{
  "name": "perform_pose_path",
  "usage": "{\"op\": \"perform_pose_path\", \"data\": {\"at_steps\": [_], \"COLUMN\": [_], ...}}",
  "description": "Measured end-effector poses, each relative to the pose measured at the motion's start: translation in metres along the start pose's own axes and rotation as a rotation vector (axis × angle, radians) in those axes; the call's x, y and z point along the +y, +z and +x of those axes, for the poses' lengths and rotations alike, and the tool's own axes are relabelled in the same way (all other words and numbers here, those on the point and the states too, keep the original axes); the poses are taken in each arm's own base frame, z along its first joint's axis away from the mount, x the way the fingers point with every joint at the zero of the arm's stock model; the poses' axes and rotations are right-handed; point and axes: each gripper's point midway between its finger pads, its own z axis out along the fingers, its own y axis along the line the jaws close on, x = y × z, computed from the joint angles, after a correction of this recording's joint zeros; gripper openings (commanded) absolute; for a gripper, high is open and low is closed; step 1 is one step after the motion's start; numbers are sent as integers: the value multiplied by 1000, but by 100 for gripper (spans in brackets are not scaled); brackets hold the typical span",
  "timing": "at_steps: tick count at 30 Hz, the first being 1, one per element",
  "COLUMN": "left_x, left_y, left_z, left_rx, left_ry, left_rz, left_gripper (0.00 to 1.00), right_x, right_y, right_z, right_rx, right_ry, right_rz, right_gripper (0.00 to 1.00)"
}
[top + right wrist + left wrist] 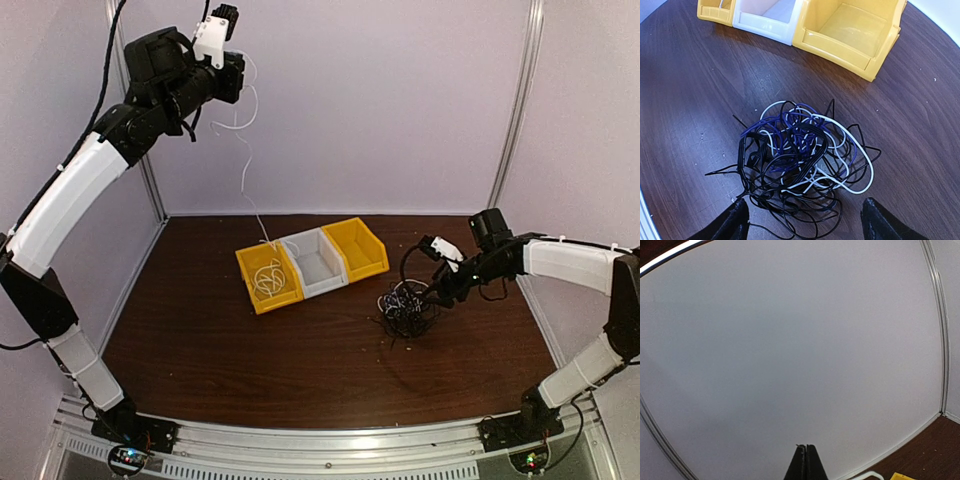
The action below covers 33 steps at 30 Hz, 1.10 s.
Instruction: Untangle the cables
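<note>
The white cable [244, 178] hangs free of the tangle and its coil is in the yellow bin [269, 279], so next my left gripper moves down and puts the rest of the cable there.
A tangle of black, purple and white cables [405, 310] lies on the dark wooden table, right of centre. My right gripper [430, 293] hovers just over it, open. In the right wrist view the tangle [800, 155] sits ahead of and between the two spread fingertips [732, 222], which do not touch it. My left gripper [241, 78] is raised high at the back left, shut on a thin white cable [246, 170]. That cable hangs down to a white coil [268, 278] in the left yellow bin. The left wrist view has the shut jaw tips [806, 446] against the pale wall.
Three bins stand in a row mid-table: a yellow one [247, 262], a white one [330, 278] and another yellow one [372, 262]. The right wrist view shows the right yellow bin [850, 30] and the white bin [765, 22] beyond the tangle. Walls enclose the back and sides.
</note>
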Motion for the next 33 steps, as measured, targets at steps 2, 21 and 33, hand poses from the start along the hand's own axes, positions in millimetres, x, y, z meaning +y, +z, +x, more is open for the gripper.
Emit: {"op": "perform_pose_path", "data": {"at_steps": [2, 21, 33], "left_x": [0, 27, 24], "left_y": [0, -17, 5], "left_z": [0, -39, -5], "left_rx": [0, -90, -32], "left_ry": [5, 27, 40], "left_rz": [-1, -63, -53], "left_gripper": [0, 0, 0], "right_x": [0, 1, 1], "right_y": [0, 9, 11], "right_z": [0, 9, 11], "right_rx": [1, 29, 37], "right_ry": [1, 11, 10], "right_rz": [-1, -22, -29], "right_gripper": [78, 78, 78]}}
